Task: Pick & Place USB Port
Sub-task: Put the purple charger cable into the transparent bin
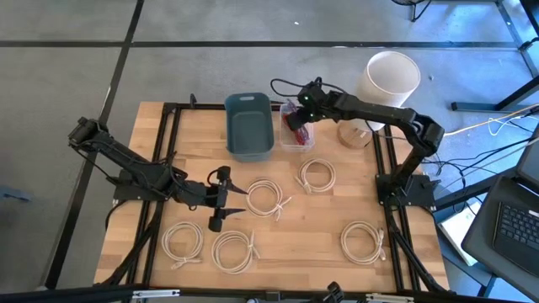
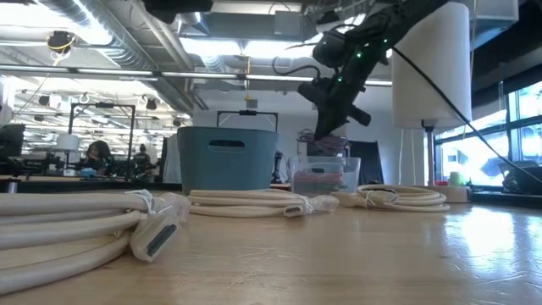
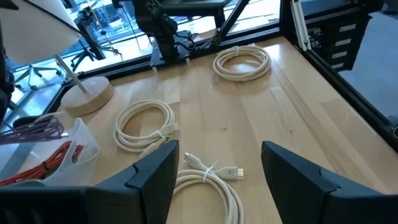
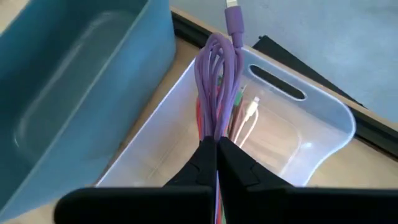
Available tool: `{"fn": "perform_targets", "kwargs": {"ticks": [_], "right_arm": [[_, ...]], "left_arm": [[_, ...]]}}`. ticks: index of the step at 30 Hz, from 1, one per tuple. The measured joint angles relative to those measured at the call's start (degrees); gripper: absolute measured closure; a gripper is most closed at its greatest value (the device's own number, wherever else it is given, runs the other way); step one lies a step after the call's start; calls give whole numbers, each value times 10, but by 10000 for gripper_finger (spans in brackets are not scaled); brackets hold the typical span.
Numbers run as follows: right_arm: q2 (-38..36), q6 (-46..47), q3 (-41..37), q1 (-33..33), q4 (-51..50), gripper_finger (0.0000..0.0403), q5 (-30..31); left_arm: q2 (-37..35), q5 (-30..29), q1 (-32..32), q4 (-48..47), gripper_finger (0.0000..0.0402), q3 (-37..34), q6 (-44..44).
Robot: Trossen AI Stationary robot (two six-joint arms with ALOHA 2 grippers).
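The purple USB cable (image 4: 217, 87) is hanging over the clear plastic bin's open top, so the robot's right gripper should go on lowering until the bundle rests beside the red cable (image 4: 199, 118).
My right gripper (image 1: 296, 119) is shut on a bundled purple USB cable (image 4: 215, 68), whose plug (image 4: 234, 22) points away from the fingers. The bundle hangs over a clear plastic bin (image 4: 326, 127) that holds red and white cables. A blue bin (image 1: 249, 126) stands right beside the clear bin (image 1: 295, 141). My left gripper (image 1: 224, 199) is open over the table's middle, just short of a white coiled cable (image 1: 265, 198). In the left wrist view that cable (image 3: 214, 186) lies between and ahead of the open left gripper (image 3: 219, 163).
Several more white coiled cables lie on the wooden table, such as one (image 1: 317, 175) near the bins and one (image 1: 362, 240) at the front right. A lamp with a round wooden base (image 1: 354, 135) and a white shade is at the back right.
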Motion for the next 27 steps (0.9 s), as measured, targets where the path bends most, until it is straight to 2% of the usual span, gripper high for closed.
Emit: {"fn": "perform_targets", "kwargs": {"ticks": [6,17,27], "right_arm": [[13,-3,0,0,29,403,-8],[94,-23,0,-9,26,403,-18],[130,-30,0,-26,25,403,-36]], "left_arm": [[0,0,0,5,178,0,4],[0,1,0,6,178,0,0],[0,1,0,6,178,0,0]]}}
